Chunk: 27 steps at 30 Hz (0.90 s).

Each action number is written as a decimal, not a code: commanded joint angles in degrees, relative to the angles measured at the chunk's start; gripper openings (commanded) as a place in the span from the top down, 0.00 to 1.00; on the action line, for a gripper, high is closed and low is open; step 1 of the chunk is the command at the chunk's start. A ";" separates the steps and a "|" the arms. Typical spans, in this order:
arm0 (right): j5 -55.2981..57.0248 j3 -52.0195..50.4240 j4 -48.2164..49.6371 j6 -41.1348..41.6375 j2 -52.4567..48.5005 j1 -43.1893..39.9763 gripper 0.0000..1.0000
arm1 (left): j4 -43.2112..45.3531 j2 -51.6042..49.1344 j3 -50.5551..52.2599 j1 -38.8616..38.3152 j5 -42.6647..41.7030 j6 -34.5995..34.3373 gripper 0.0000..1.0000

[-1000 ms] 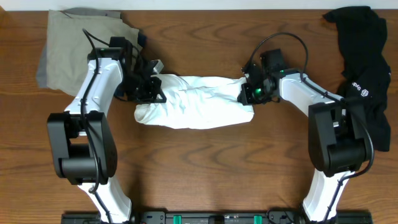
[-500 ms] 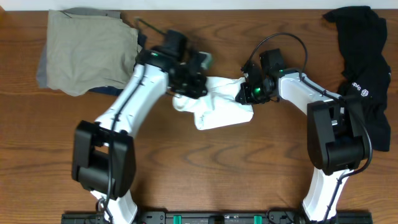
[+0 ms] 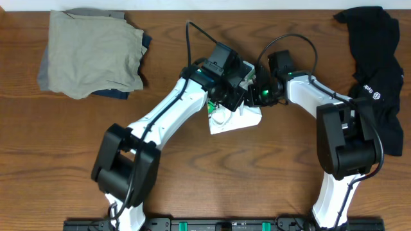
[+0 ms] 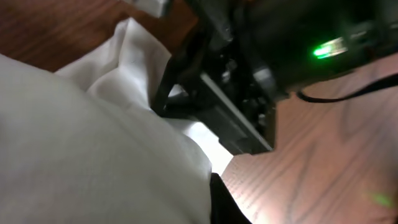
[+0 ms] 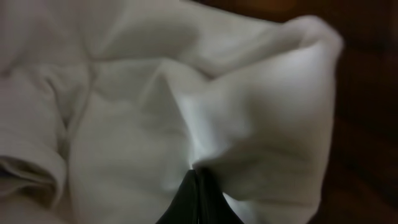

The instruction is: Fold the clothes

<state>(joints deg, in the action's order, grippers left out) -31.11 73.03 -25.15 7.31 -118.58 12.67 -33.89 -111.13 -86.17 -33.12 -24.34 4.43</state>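
Next, my right gripper backs away toward the black garment [image 3: 367, 58] before my left gripper moves over, because my right gripper is in my left gripper's way at the white T-shirt's end [image 3: 252, 117].
The white T-shirt [image 3: 236, 120] lies doubled over in the table's middle, with a bit of green graphic at its left edge. My left gripper [image 3: 235, 97] is shut on the shirt's carried-over end, right beside my right gripper [image 3: 257, 96], which is shut on the shirt's right end. In the left wrist view white cloth [image 4: 81, 143] fills the left, one dark finger [image 4: 216, 200] shows against it, and the right gripper's black body with a green light [image 4: 261, 68] is close ahead. In the right wrist view the closed fingertips [image 5: 196, 182] pinch a fold of white cloth [image 5: 124, 124].
A khaki-tan folded garment [image 3: 90, 54] lies on a dark blue one at the back left. A black garment [image 3: 379, 64] is heaped at the back right. Bare wood table [image 3: 212, 186] lies in front of the shirt.
My left gripper has swept from the table's left to the right with the shirt's left end, folding the shirt over onto its right half. The right gripper has stayed in place.
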 commanded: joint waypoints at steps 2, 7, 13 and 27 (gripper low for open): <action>0.02 -0.70 3.37 3.67 5.14 -1.22 0.99 | 0.90 -2.64 -1.33 0.04 1.07 -0.28 0.94; 0.83 -0.70 5.66 6.73 14.78 -4.31 0.99 | 2.64 -2.86 -1.36 -0.02 1.05 -0.33 0.94; 3.32 -0.70 6.12 8.61 26.88 -10.43 0.99 | 4.33 -2.86 -1.33 -0.90 0.50 -0.68 0.86; 3.69 -0.72 2.80 8.90 32.74 -19.93 0.99 | 7.52 -0.44 -1.81 -3.45 -2.89 -2.21 0.02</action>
<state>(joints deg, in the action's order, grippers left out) -27.38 71.94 -22.09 15.73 -85.89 -6.59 -26.55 -113.86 -86.17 -36.82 -25.10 3.11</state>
